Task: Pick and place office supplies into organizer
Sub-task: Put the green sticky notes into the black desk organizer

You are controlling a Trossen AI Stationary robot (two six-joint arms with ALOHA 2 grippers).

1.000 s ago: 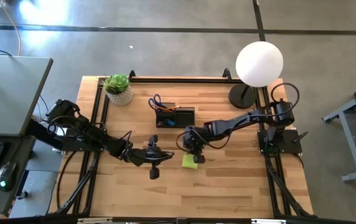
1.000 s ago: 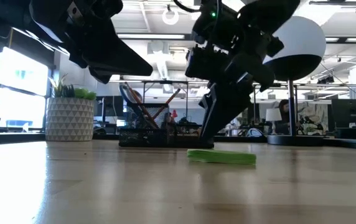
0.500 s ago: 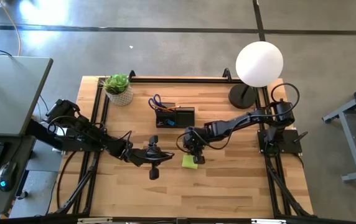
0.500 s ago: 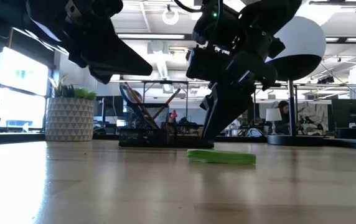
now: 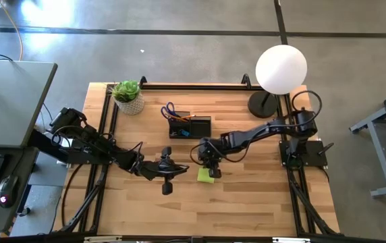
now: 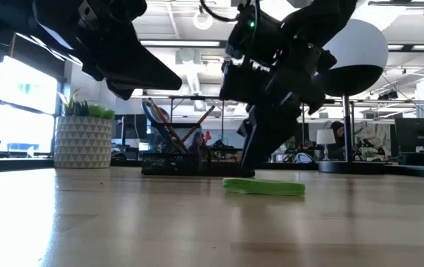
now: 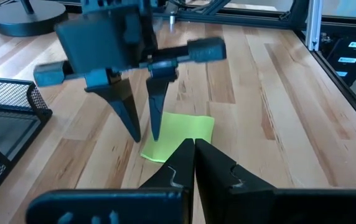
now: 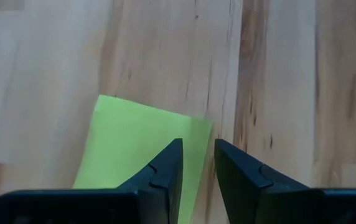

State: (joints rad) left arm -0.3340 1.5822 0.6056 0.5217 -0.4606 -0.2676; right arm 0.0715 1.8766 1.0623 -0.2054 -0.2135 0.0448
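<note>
My right gripper is open wide enough, with one finger over the sticky note pad (image 8: pixel 165 138) and the other just past its side edge (image 8: pixel 203 163). I should bring the fingers down around that edge next and then close them on it.
A yellow-green sticky note pad (image 5: pixel 205 176) lies flat on the wooden table (image 5: pixel 247 196), in front of the black mesh organizer (image 5: pixel 191 126). Blue-handled scissors (image 5: pixel 169 110) stand in the organizer. My right gripper (image 7: pixel 144 135) points steeply down at the pad's organizer-side edge (image 8: pixel 193 134) and is open by a narrow gap. One finger is over the pad and the other is just past its edge. My left gripper (image 7: pixel 194 152) is shut, holds nothing, and hovers just left of the pad. My right gripper comes at the sticky note pad from above, its fingertips (image 7: pixel 155 132) down at the pad's edge (image 7: pixel 165 121). I cannot tell whether they touch the pad. The pad lies flat on the table (image 6: pixel 264 187).
A potted plant (image 5: pixel 128 96) stands at the far left corner. A lamp with a white globe (image 5: pixel 281 66) and a black round base (image 5: pixel 263 104) stands at the far right. Bare wood lies toward the near edge (image 5: pixel 200 216).
</note>
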